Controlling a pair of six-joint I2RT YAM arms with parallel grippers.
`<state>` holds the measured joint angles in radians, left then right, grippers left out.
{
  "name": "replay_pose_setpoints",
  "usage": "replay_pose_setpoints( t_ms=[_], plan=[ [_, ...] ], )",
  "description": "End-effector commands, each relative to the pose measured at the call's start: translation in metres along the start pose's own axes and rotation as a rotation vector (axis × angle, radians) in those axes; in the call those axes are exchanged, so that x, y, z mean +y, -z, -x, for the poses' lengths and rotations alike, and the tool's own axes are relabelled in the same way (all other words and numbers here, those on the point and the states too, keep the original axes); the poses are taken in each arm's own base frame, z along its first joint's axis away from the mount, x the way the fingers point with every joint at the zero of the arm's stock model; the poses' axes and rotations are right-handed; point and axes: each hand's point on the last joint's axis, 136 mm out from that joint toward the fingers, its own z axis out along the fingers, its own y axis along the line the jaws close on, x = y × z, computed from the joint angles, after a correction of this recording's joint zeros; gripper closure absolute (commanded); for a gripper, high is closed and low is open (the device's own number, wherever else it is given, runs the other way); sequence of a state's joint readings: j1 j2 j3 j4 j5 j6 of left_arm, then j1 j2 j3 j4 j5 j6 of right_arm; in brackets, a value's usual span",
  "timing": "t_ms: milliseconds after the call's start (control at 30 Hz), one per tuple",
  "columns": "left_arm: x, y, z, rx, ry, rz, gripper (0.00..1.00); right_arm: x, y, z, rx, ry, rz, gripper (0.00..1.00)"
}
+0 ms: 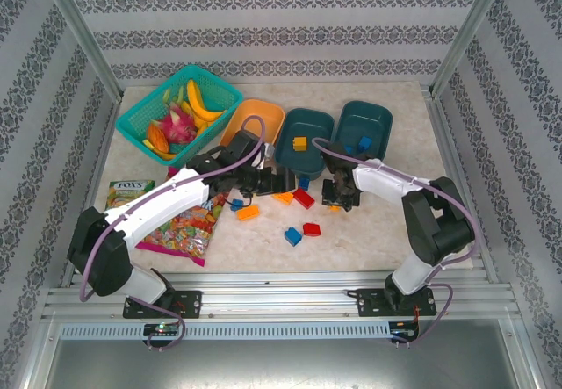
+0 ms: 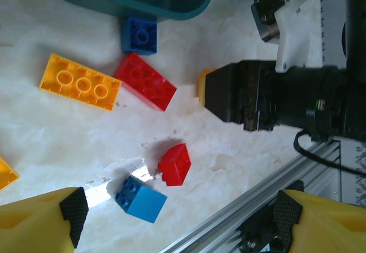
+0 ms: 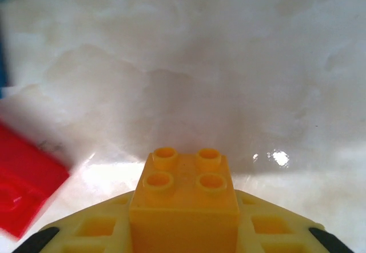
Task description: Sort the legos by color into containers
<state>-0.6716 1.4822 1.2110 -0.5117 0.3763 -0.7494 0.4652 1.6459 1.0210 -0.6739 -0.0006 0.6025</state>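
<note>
The robot's left gripper is crowding the teal container (image 1: 303, 154), where the right gripper's orange-yellow lego has to go, so next the left gripper moves outward and left, toward the orange container.
My right gripper (image 3: 184, 233) is shut on an orange-yellow lego (image 3: 186, 201), low over the table; from above this gripper (image 1: 336, 201) sits in front of the two teal containers (image 1: 305, 130) (image 1: 363, 128). An orange container (image 1: 255, 121) stands to their left. My left gripper (image 1: 288, 183) is open, its pads (image 2: 73, 207) wide apart above a blue lego (image 2: 140, 199) and a small red lego (image 2: 175, 164), gripping nothing. Loose on the table lie a red brick (image 2: 144, 81), a long yellow brick (image 2: 80, 83) and a blue brick (image 2: 139, 35). One teal tub holds a yellow brick (image 1: 299, 143), the other blue ones (image 1: 363, 143).
A teal lattice basket of toy fruit (image 1: 178, 104) stands at the back left. Candy bags (image 1: 180, 229) lie under my left arm at the front left. The aluminium rail (image 1: 281, 288) runs along the table's near edge. The two grippers are close together mid-table.
</note>
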Motion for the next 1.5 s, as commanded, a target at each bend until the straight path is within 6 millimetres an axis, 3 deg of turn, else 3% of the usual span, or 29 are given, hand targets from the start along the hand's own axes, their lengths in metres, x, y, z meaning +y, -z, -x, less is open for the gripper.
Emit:
replay_pose_setpoints(
  t_ms=[0,100,200,300,467,633,767,967,1167,1267,1467],
  plan=[
    [-0.022,0.03,0.039,-0.129,0.036,-0.042,0.13,0.027,0.057,0.03,-0.172,0.087,0.033,0.71],
    [-0.015,0.038,0.066,-0.174,0.087,-0.023,0.13,0.051,0.079,0.053,-0.23,0.101,0.094,0.72],
    [-0.005,0.042,0.091,-0.211,0.143,-0.007,0.13,0.076,0.081,0.079,-0.233,0.104,0.162,0.72],
    [0.005,0.046,0.115,-0.26,0.197,-0.016,0.13,0.099,0.066,0.101,-0.183,0.092,0.233,0.72],
    [0.014,0.053,0.142,-0.301,0.218,0.009,0.13,0.114,0.021,0.123,-0.065,0.036,0.279,0.7],
    [0.023,0.047,0.134,-0.273,0.231,0.035,0.14,0.115,-0.01,0.136,-0.018,0.007,0.276,0.61],
    [0.038,0.047,0.116,-0.255,0.253,0.073,0.14,0.112,-0.016,0.14,-0.001,-0.012,0.283,0.46],
    [0.055,0.052,0.093,-0.234,0.275,0.123,0.14,0.111,0.014,0.145,-0.057,0.011,0.294,0.38],
    [0.068,0.061,0.072,-0.21,0.303,0.187,0.15,0.101,0.085,0.148,-0.239,0.039,0.294,0.39],
    [0.075,0.057,0.056,-0.172,0.332,0.211,0.17,0.094,0.111,0.133,-0.329,0.065,0.302,0.39],
    [0.081,0.047,0.03,-0.132,0.36,0.247,0.18,0.087,0.13,0.07,-0.454,0.161,0.419,0.37]
  ],
)
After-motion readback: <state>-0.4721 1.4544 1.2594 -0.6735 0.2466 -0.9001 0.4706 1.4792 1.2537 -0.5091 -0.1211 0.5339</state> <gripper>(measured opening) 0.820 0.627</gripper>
